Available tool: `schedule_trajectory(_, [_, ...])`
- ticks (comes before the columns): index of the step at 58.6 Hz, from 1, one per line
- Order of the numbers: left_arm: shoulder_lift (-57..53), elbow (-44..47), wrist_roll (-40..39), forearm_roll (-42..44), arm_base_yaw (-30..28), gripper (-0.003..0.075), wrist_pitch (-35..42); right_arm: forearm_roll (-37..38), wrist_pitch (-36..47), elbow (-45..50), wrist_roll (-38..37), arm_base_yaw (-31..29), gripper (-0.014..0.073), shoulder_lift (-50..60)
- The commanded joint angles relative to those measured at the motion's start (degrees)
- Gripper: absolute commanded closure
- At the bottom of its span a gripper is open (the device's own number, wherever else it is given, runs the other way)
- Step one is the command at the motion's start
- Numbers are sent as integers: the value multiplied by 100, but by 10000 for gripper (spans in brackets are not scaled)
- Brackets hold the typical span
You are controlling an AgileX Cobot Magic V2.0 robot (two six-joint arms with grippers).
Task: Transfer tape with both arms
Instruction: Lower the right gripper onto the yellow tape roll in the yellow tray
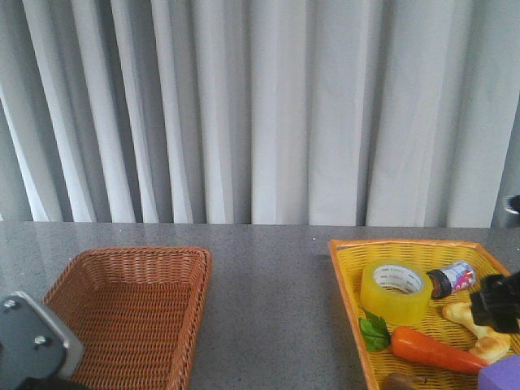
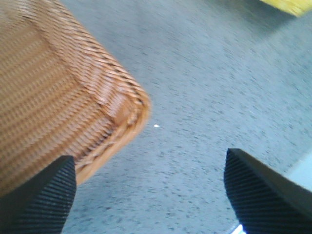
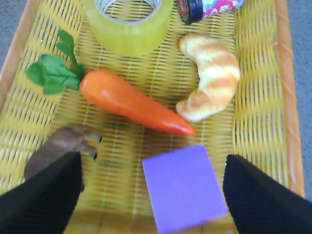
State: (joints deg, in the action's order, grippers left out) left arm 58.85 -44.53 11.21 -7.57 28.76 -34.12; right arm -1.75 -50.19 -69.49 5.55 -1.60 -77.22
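Observation:
My right gripper should first put the tape down beside the brown basket (image 1: pixel 266 351), because the tape (image 1: pixel 395 304) is in the yellow tray, far from my left gripper.
The tape (image 1: pixel 396 290), a wide yellow translucent roll with a white printed core, lies flat in the yellow tray (image 1: pixel 349 268) at the right. It also shows in the right wrist view (image 3: pixel 127 22). My right gripper (image 3: pixel 153 195) is open and empty above the tray's near part, over a purple block (image 3: pixel 184 186), apart from the tape. Part of the right arm shows black in the front view (image 1: pixel 497 301). My left gripper (image 2: pixel 148 195) is open and empty over the grey table beside the brown basket's corner (image 2: pixel 131 105). The left arm's grey screwed plate (image 1: pixel 32 337) is at the lower left.
The tray holds an orange carrot (image 1: pixel 435 349), a croissant (image 1: pixel 479 329), a small dark-capped bottle (image 1: pixel 452 279), a brown item (image 3: pixel 61 146) and the purple block (image 1: pixel 508 375). A brown wicker basket (image 1: pixel 130 313) stands at the left. Grey curtains hang behind the table.

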Motion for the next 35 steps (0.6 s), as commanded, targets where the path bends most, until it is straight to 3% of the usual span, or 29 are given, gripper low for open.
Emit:
schedule_trajectory(1, [103,-189,8,-84,120,134,446,-72,240,-579,103,-28,22,-363])
schedule_trajectory(17, [139,-177,8,-78,120,134,460,-320,-29,-2050,-210,-28,34,-1953])
schedule_trajectory(35, [139,-177,8,-78,120,134,460,-345,-570,-3611,-853,-28,125,-3462])
